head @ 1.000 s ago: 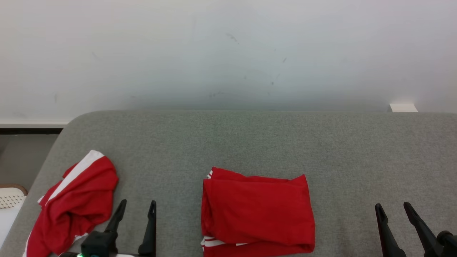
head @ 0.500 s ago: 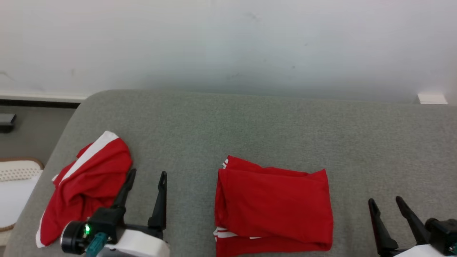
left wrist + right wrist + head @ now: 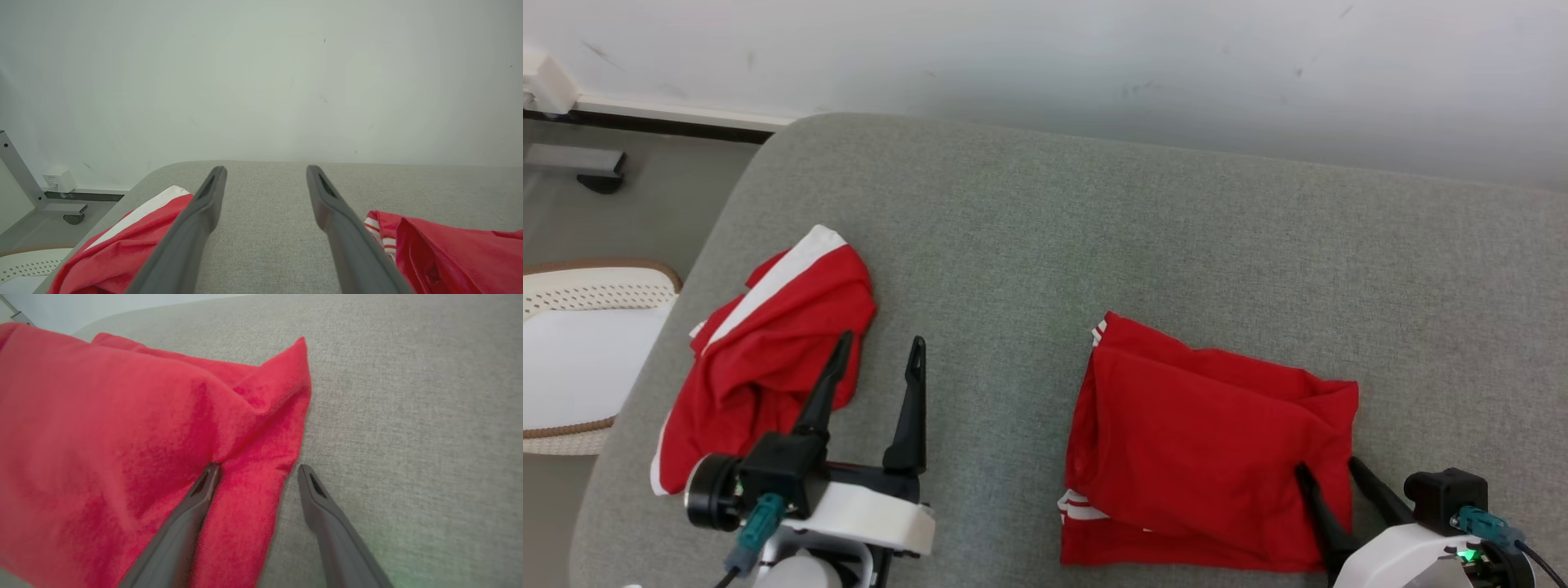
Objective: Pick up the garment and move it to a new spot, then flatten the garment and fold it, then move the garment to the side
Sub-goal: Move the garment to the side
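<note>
The crumpled red garment [image 3: 789, 323] will open out into a longer piece and reveal hidden cloth when the robot pulls, because loose folds [image 3: 740, 384] bunch over the layers beneath.
A folded red garment [image 3: 1209, 441] with white stripes lies on the grey cushion, also in the right wrist view [image 3: 122, 428] and at the lower right of the left wrist view [image 3: 449, 253]. My right gripper [image 3: 1330, 470] is open at its right edge: one finger presses on the red cloth, the other rests on the grey fabric just beside the hem, so the edge lies between them [image 3: 257, 473]. My left gripper [image 3: 880, 347] is open and holds nothing, hovering between the two red pieces [image 3: 265, 173]. A second, crumpled red garment [image 3: 768, 351] with a white band lies to the left.
The grey cushioned surface [image 3: 1135, 220] runs back to a white wall [image 3: 1094, 49]. A white perforated basket [image 3: 580, 351] stands on the floor off the left edge. A grey metal leg and foot [image 3: 580, 163] stand at the far left.
The head camera tilted down and turned, shifting the whole scene. My right gripper came in from the right onto the folded garment's right edge. My left gripper came further into view.
</note>
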{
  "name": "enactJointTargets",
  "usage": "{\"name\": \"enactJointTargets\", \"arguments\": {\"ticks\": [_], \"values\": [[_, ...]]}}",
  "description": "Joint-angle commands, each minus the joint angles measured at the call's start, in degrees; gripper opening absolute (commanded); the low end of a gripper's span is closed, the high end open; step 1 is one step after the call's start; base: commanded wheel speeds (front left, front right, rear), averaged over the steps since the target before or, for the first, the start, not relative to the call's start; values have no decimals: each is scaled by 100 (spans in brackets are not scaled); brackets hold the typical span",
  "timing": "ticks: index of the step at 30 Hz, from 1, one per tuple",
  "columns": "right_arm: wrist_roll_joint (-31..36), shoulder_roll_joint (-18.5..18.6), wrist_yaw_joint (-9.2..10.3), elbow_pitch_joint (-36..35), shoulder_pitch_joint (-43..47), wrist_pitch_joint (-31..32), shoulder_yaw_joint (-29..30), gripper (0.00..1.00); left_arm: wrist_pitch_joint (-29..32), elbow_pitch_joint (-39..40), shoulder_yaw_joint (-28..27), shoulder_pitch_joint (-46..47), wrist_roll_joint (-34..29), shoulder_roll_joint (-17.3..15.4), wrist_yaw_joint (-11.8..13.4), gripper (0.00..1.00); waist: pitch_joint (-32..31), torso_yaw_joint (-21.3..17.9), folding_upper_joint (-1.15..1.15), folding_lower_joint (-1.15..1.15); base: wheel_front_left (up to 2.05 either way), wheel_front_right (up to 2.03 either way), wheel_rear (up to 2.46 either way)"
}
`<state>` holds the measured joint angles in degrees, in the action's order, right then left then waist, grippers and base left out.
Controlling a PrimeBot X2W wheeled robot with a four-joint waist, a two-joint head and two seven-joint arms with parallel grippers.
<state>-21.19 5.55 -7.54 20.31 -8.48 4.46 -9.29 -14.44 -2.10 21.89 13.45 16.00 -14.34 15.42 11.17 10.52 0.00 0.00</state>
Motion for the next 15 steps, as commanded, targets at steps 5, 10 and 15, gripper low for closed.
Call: {"name": "enactJointTargets", "arguments": {"ticks": [5,10,15], "values": [[-255,154,12,321,-8,100,-380,0,-53,-76,-46,3,-18,14,-3,100,-22,-27,0,0,0,0,0],[-112,449,16,29,-112,-275,-415,0,-71,-90,-116,-83,-19,-37,18,100,-128,-265,0,0,0,0,0],[-49,651,15,-221,-133,-322,-555,0,-68,-38,-181,-210,-5,-95,35,100,-245,-845,0,0,0,0,0]]}}
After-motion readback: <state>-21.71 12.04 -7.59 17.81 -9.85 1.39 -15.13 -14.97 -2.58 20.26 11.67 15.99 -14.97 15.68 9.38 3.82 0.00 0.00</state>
